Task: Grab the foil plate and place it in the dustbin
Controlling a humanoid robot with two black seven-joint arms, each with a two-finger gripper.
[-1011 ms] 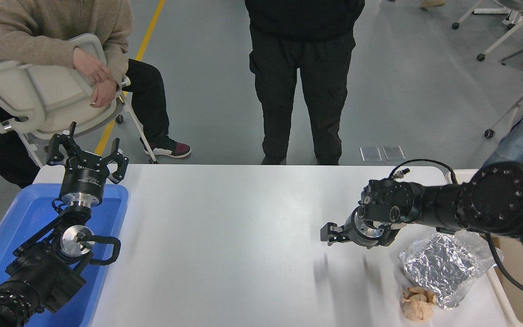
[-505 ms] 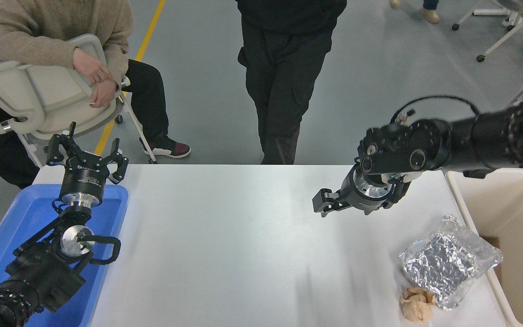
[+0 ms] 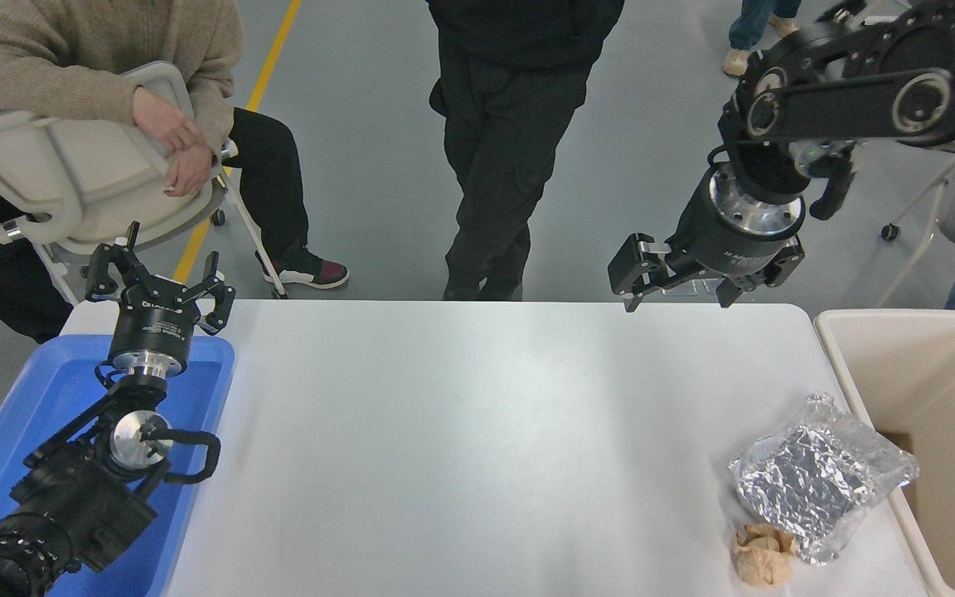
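My gripper will lift the foil plate (image 3: 814, 478) and it will come away and leave the ball behind, because the foil plate's near edge only touches the brown paper ball's side (image 3: 789, 543).
The foil plate (image 3: 821, 474) is a crinkled silver tray lying on the white table at the front right, one edge touching the dustbin's rim. The dustbin (image 3: 875, 365) is a large cream bin at the table's right edge. My right gripper (image 3: 676, 300) is open and empty. It hangs high over the table's far right edge, well above and behind the foil plate. My left gripper (image 3: 161, 267) is open and parked at the far left over the blue tray.
A blue tray (image 3: 38, 398) lies at the left under my left arm. A crumpled brown paper ball (image 3: 762, 554) sits in front of the foil plate. A person in black (image 3: 511, 141) stands at the far edge. Another person sits at the far left on a chair.
My right arm has risen and swung back from low over the table beside the foil plate to high over the far edge. The foil plate has not moved. The standing person shifted left.
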